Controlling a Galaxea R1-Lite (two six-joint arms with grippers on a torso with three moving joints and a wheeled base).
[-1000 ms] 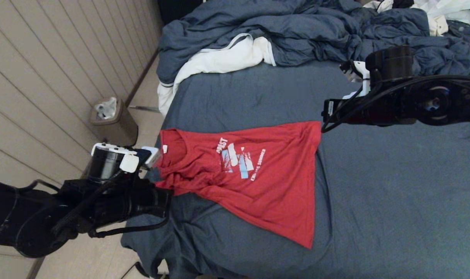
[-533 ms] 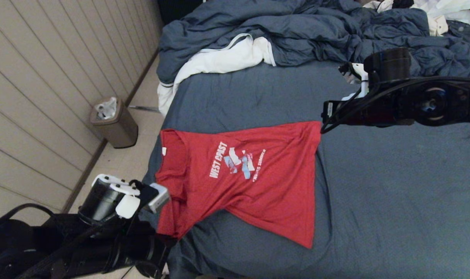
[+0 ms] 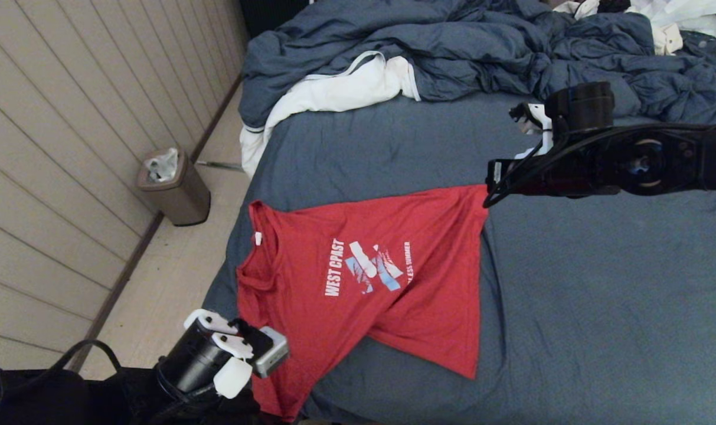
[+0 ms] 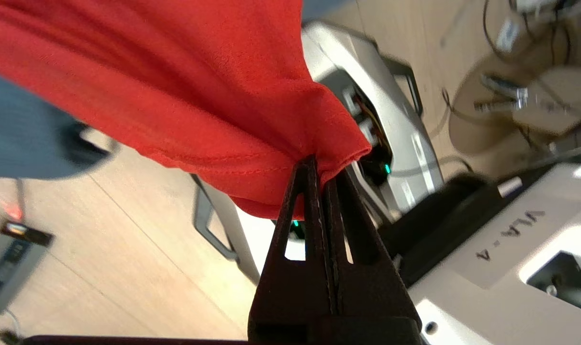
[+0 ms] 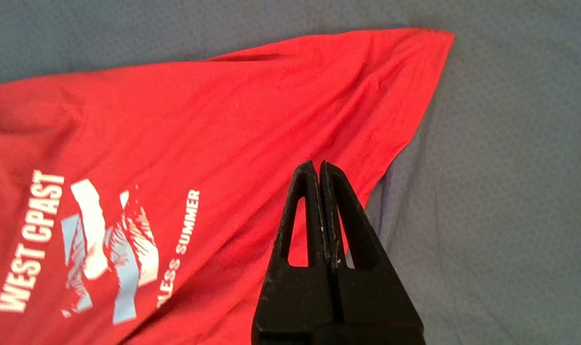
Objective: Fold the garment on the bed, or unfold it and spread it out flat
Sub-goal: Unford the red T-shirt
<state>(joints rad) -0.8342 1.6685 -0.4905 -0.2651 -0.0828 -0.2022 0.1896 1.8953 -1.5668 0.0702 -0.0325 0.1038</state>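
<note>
The hemmed sleeve (image 3: 285,398) reaches clear of the collar in my left gripper. I should keep pulling toward the bed's near edge (image 3: 327,417) until it lies spread out, then let go.
The garment (image 3: 363,277), a red T-shirt, lies print side up on the bed (image 3: 600,295), its neck toward the bed's left edge. My left gripper (image 4: 321,165) is shut on a hemmed corner of the red cloth (image 4: 199,96), held past the bed's near left corner above the floor. In the head view only that arm's wrist (image 3: 228,354) shows, at the shirt's near corner. My right gripper (image 5: 318,165) is shut with nothing in it and hovers over the shirt's right edge near its far corner (image 5: 434,43); in the head view the right gripper (image 3: 492,180) is just above that corner.
A rumpled blue duvet (image 3: 452,47) is heaped across the far end of the bed, with a white cloth (image 3: 334,94) at its left. A small bin (image 3: 172,186) stands on the floor by the panelled wall (image 3: 68,118). Bare sheet lies to the right of the shirt.
My left gripper has drawn the shirt's corner toward me along the bed's left edge, stretching out that side and smoothing the print. The right arm has lowered slightly.
</note>
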